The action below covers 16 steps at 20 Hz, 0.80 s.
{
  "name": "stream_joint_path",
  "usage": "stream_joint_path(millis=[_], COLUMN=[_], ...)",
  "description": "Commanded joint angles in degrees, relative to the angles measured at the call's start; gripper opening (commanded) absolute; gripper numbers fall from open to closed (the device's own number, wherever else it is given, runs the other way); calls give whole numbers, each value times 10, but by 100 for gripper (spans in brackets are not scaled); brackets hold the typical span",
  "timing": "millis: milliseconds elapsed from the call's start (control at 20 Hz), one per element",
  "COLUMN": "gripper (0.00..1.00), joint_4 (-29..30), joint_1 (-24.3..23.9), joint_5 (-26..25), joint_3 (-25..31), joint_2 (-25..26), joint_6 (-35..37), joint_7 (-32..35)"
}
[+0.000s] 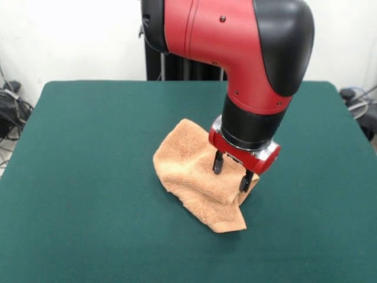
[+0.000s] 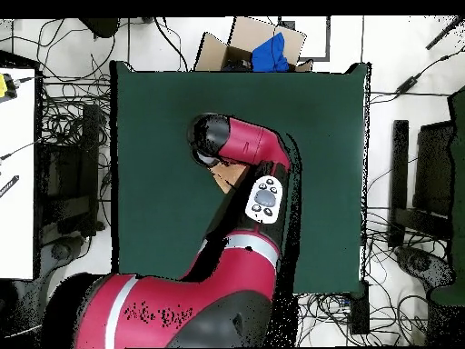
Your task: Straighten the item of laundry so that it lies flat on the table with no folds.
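The folded-over flap [image 1: 219, 211] is loose at the towel's near corner, so the peach-orange towel [image 1: 185, 159] will hang down and spread out wider when I lift it.
The peach-orange towel [image 1: 189, 168] lies crumpled near the middle of the dark green table [image 1: 88, 177], with a folded-over flap running toward its near corner. My gripper [image 1: 231, 171] points down over the towel's right part. Its two black fingers [image 1: 218, 162] stand apart with nothing between them, their tips at the cloth's surface. In the overhead view the red arm covers the gripper and most of the towel; only a small orange patch [image 2: 225, 178] shows beside the wrist on the table [image 2: 318, 118].
The black pedestal [image 1: 171, 68] stands at the table's far edge. Off the table, a cardboard box with something blue [image 2: 259, 45] sits beyond one end, with cables and equipment [image 2: 68, 173] around all sides.
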Motion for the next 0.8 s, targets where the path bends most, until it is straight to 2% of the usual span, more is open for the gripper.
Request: stream_joint_path(millis=[50, 800], gripper=[100, 100], joint_4=[28, 0], joint_1=[14, 23], joint_5=[3, 16], joint_3=[31, 29], joint_2=[26, 40], joint_6=[-37, -25], joint_7=[108, 131])
